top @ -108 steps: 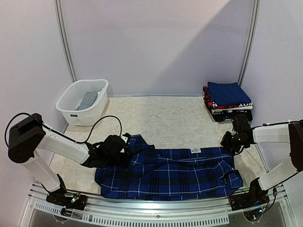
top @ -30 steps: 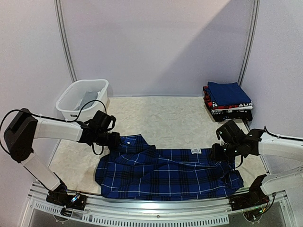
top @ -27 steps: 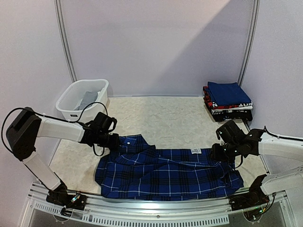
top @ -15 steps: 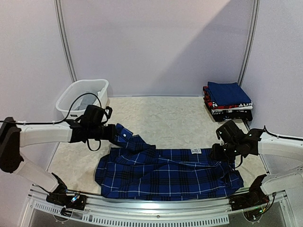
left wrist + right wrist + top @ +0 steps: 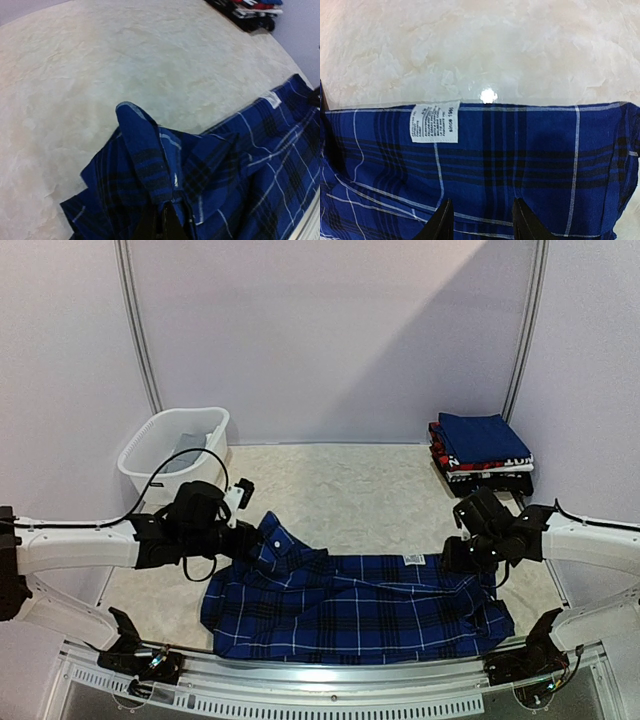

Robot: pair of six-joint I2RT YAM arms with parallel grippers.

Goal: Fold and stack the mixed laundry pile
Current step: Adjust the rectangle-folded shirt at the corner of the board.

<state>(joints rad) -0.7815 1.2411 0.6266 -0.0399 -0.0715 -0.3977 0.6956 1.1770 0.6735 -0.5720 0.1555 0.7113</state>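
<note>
I should next move my left gripper across the shirt, as the sleeve end is up and the shirt is flat by the white label, and then let go near the label.
The dark blue plaid shirt lies spread along the table's near edge. Its left sleeve end is raised off the table. My left gripper is shut on that sleeve end; in the left wrist view the cloth bunches up from the closed jaws of the left gripper. My right gripper hovers over the shirt's right part, open. In the right wrist view the right gripper has flat plaid cloth below it, near a white label. A grey garment lies in the basket.
A white plastic basket stands at the back left. A stack of folded clothes sits at the back right, close behind the right arm. Purple walls close in the table on three sides.
My left gripper has shut on the shirt's left sleeve end and lifted it off the table, carrying it a little rightward. The right gripper has moved up and leftward.
</note>
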